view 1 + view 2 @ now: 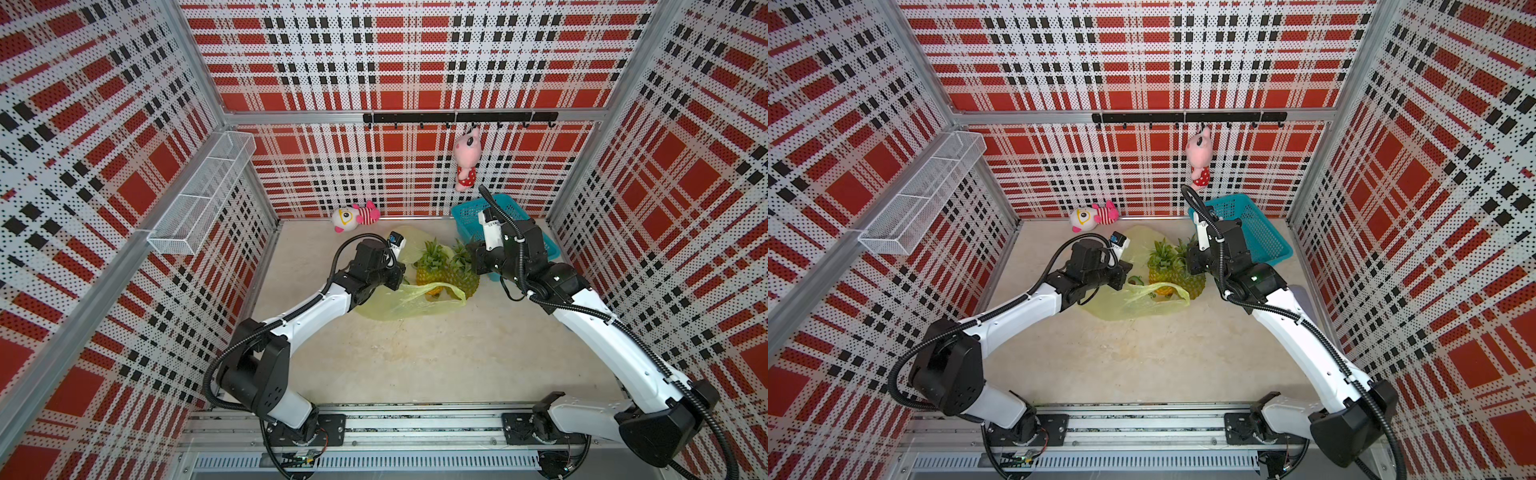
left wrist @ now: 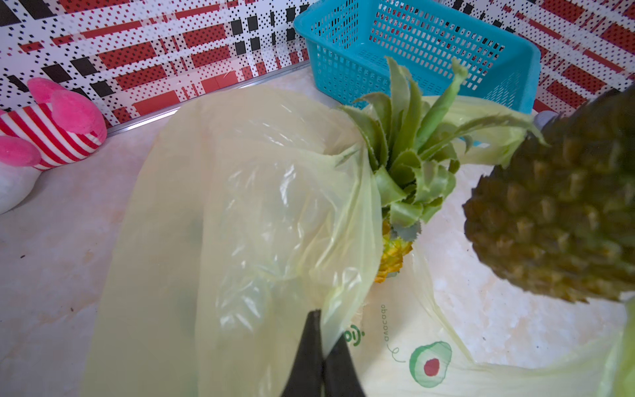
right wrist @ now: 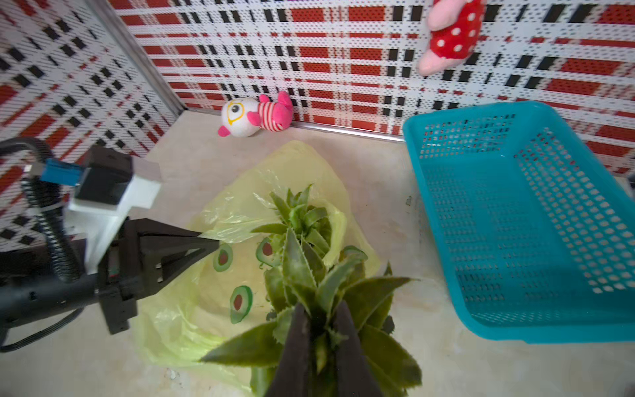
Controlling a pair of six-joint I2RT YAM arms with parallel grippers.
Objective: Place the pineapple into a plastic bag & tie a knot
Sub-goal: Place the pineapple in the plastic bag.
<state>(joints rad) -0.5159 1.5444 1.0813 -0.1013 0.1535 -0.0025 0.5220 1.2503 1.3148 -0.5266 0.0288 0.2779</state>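
My right gripper is holding the darker green pineapple upright (image 1: 463,280) and the bag is open beside the yellow pineapple, so this gripper should keep going into that space (image 3: 248,274) and let go there.
The yellow-green plastic bag (image 1: 409,305) lies spread on the table with avocado prints. My left gripper (image 2: 321,326) is shut on an edge of its upper layer and holds that layer up. A yellow pineapple (image 1: 430,272) stands upright in the opened bag, film behind it and a handle loop in front. My right gripper (image 3: 321,309) is shut on the crown leaves of a darker green pineapple (image 2: 556,223) right beside it. I cannot tell whether its base touches the table. No knot is in view.
A teal mesh basket (image 1: 513,216) sits at the back right, just behind the right arm. A striped plush (image 1: 357,216) lies by the back wall. A pink plush (image 1: 467,158) hangs from the hook rail. A wire shelf (image 1: 203,195) juts from the left wall.
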